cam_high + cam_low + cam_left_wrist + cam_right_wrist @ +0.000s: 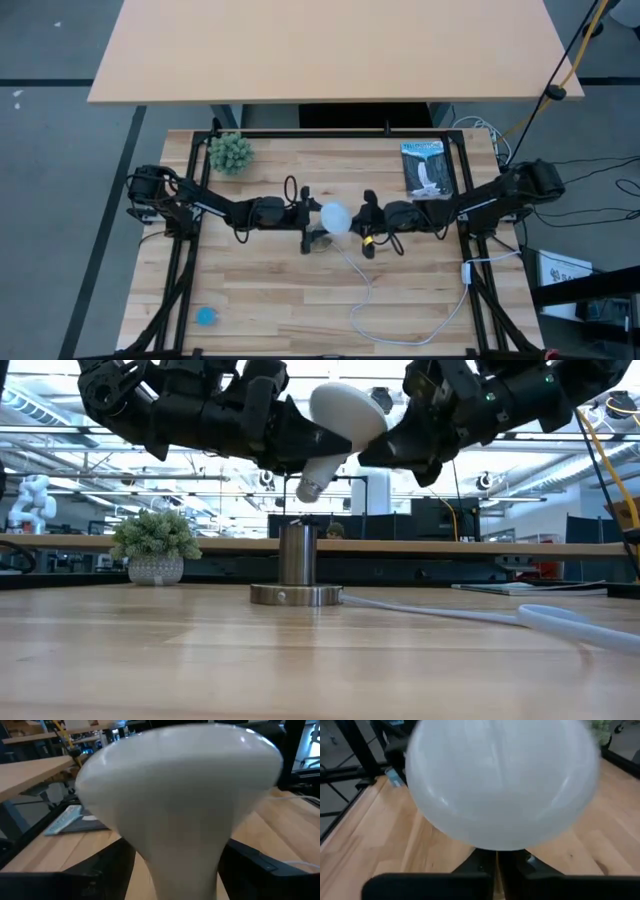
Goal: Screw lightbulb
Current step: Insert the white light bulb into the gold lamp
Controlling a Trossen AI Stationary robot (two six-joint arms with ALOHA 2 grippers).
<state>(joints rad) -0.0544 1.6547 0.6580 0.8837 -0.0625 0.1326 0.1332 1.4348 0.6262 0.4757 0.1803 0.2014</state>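
Observation:
My right gripper needs to open its shut fingers, which only touch its globe [352, 418] as the lightbulb slants in my left gripper, and take the lightbulb's neck [324, 467] upright.
The white frosted lightbulb [343, 412] hangs tilted over the middle of the table, its greyish screw base [309, 487] pointing down and to the left, a little above the silvery socket [297, 563]. The socket stands upright on its round disc. My left gripper [308, 215] reaches in from the left and is shut on the bulb. My right gripper [361, 224] comes from the right with its fingers [485, 865] shut, their tips right at the globe's rounded end [500, 795]. My left gripper pinches the bulb's narrow neck [185, 860] between its two fingers [100, 870], coming nearly level from the table's left. The bulb is lifted clear, tilted, with the globe up toward the right and the base low over the socket. My right gripper has its shut fingertips at the globe's dome [375, 430], coming from the table's right and slanting slightly down. I cannot tell whether they touch it.
A white cord [365, 300] runs from the socket toward the near right. A small potted plant [230, 152] stands at the far left, a printed packet [427, 168] lies at the far right, and a small blue object [206, 316] sits near the front left.

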